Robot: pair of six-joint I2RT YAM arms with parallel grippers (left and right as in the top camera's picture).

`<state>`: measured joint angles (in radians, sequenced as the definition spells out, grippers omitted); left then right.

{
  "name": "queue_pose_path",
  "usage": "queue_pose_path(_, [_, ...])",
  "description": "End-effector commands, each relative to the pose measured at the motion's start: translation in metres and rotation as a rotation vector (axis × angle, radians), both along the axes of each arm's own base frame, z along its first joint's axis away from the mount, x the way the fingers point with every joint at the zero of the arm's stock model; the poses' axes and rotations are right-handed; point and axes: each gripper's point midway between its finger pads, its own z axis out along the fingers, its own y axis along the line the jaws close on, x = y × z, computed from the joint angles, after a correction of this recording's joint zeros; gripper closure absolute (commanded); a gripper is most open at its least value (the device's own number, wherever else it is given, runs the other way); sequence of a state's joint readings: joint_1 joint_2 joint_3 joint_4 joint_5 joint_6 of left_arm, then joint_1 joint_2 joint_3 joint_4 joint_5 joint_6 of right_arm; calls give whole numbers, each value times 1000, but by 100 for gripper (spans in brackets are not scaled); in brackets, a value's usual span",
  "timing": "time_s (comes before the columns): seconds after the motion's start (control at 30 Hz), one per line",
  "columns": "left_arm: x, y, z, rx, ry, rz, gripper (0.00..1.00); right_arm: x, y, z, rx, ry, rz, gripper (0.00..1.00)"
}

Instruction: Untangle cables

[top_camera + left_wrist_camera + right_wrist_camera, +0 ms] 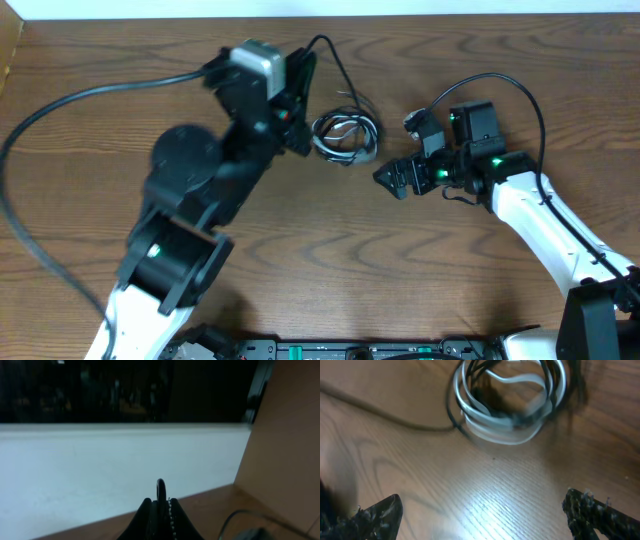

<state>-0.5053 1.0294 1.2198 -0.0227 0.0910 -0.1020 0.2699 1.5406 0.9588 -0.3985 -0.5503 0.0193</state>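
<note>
My right gripper will take hold of a black cable next and lay it in a wide curve, because the cables still lie tangled in a bundle.
The cables lie as a small coiled bundle (346, 136) of white and black cords on the wooden table, between the two arms. In the right wrist view the bundle (507, 415) sits just ahead of my open right gripper (485, 515), which holds nothing. Overhead, the right gripper (398, 178) is just right of the coil. My left gripper (300, 78) is raised left of the bundle and shut on a thin black cable (335, 62) that arcs up and back down to the coil. In the left wrist view that cable (160, 487) sticks up between the closed fingers (145, 520).
A thick black arm cable (45, 105) sweeps across the left of the table. The table's far edge (400, 14) runs close behind the left gripper. A brown panel (287, 455) stands at the right in the left wrist view.
</note>
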Motion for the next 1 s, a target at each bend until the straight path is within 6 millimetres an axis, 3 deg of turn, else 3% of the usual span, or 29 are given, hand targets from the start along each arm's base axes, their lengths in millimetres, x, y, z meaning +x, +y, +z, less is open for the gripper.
queue_pose_path(0.0, [-23, 15, 32, -54, -65, 6, 92, 11, -4, -3, -20, 17, -128, 1])
queue_pose_path(0.23, [-42, 30, 48, -80, -105, 28, 92, 28, -36, -21, -127, 56, -375, 1])
queue_pose_path(0.37, [-46, 33, 51, -85, -112, 33, 92, 27, -35, -51, -140, 148, -409, 2])
queue_pose_path(0.53, [-44, 32, 41, -57, -80, 34, 92, 20, -23, -86, -114, 263, -384, 5])
queue_pose_path(0.67, [-44, 32, 37, -40, -73, 36, 92, 19, -10, -93, -99, 277, -369, 7])
queue_pose_path(0.7, [-44, 32, 37, -39, -72, 36, 92, 18, -7, -93, -96, 276, -367, 12])
queue_pose_path(0.8, [-43, 31, 35, -25, -69, 37, 92, 17, 4, -91, -78, 277, -367, 45])
queue_pose_path(0.87, [-43, 31, 33, -22, -63, 37, 92, 16, 9, -90, -73, 274, -355, 58])
queue_pose_path(0.93, [-43, 31, 32, -19, -59, 37, 92, 14, 13, -90, -73, 274, -347, 97])
queue_pose_path(0.97, [-43, 31, 31, -18, -57, 37, 92, 14, 14, -90, -71, 276, -349, 99])
